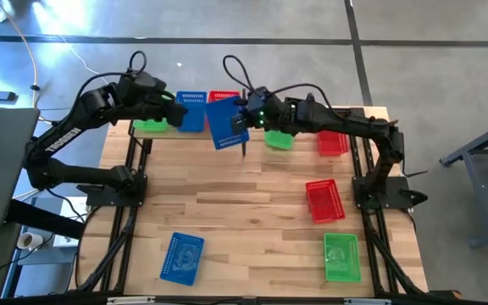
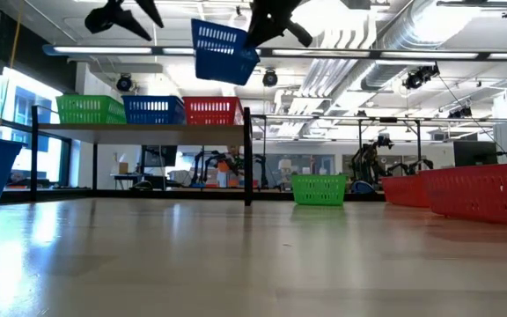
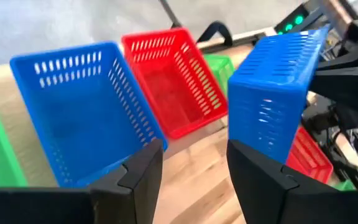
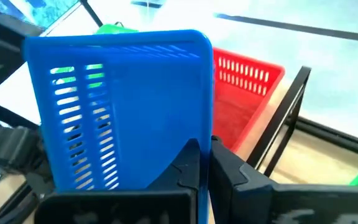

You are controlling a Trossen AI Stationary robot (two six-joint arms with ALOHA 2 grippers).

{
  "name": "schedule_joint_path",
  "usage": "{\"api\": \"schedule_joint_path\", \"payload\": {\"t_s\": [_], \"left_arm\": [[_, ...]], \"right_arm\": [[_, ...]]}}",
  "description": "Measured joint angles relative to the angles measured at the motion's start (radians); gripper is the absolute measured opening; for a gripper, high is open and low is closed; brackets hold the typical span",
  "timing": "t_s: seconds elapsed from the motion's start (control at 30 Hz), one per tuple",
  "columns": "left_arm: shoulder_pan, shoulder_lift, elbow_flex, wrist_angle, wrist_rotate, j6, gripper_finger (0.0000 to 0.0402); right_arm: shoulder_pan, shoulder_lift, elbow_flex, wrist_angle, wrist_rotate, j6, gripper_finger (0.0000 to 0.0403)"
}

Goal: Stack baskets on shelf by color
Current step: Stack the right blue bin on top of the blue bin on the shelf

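The raised blue basket's free side (image 1: 213, 125) is facing my open left gripper. I should therefore keep moving this gripper toward that side (image 2: 198, 51) until its fingers close on it.
My right gripper (image 1: 244, 120) is shut on a blue basket (image 1: 224, 124), held high in the air near the shelf's (image 2: 148, 129) right end; the low view shows that basket (image 2: 224, 51) above shelf height. On the shelf stand a green basket (image 2: 89, 109), a blue basket (image 2: 154, 109) and a red basket (image 2: 211, 110), side by side on their bottoms. My left gripper (image 3: 194, 171) hovers open above the shelf's blue basket (image 3: 86, 106), with nothing between its fingers. My right gripper pinches one wall of the blue basket (image 4: 205, 144) between its two fingers, at that wall's edge. The fingers slant down from the table's right side. The basket is lifted clear and tilted, hanging to the left of the fingers (image 2: 258, 40).
On the table lie a green basket (image 1: 280, 138) and a red basket (image 1: 332, 141) at the far right, another red basket (image 1: 324, 201) at mid right, a green basket (image 1: 341, 257) at the near right and a blue basket (image 1: 181, 257) at the near left.
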Motion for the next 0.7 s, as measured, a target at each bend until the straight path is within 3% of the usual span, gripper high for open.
{"api": "schedule_joint_path", "payload": {"t_s": [0.47, 0.7], "left_arm": [[-0.192, 0.053, 0.0, 0.126, -0.154, -0.086, 0.0168], [-0.232, 0.12, 0.0, 0.181, -0.192, -0.095, 0.0168]], "right_arm": [[-0.044, 0.0, 0.0, 0.019, 0.023, -0.037, 0.0], [-0.048, 0.0, 0.0, 0.019, 0.016, -0.074, 0.0]]}}
